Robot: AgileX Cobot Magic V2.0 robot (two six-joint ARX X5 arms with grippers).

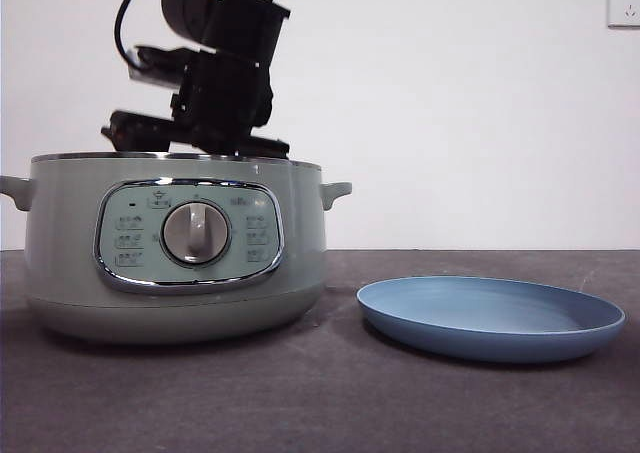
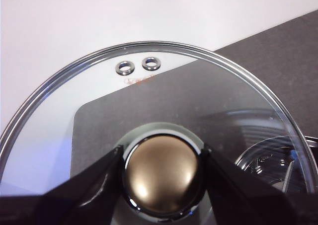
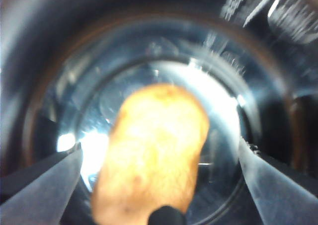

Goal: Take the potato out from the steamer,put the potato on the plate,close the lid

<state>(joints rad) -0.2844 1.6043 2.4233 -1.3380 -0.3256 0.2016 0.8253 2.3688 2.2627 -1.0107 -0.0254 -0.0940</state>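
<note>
The steamer's shiny inner bottom [image 3: 219, 118] shows clear all around the orange-brown potato [image 3: 153, 153], so the potato should come away cleanly and leave the steamer empty when the robot lifts it.
The pale green steamer [image 1: 175, 253] stands at the left of the table with no lid on it. The orange-brown potato [image 3: 154, 150] lies on its shiny inner floor. My right gripper [image 3: 160, 146] is down inside the pot, open, with one jaw on each side of the potato and neither touching it. In the front view the right arm [image 1: 225, 83] drops in from above and the pot wall hides its jaws. My left gripper [image 2: 162, 153] is shut on the knob [image 2: 161, 173] of the glass lid [image 2: 149, 96], held off the pot. The light-blue plate [image 1: 490, 318] sits bare to the right.
A dark grey mat [image 1: 330, 403] covers the table in front of a white wall. A wall socket [image 1: 624, 5] is at the top right. Through the lid glass, part of the steamer rim [image 2: 268, 160] shows beside the mat.
</note>
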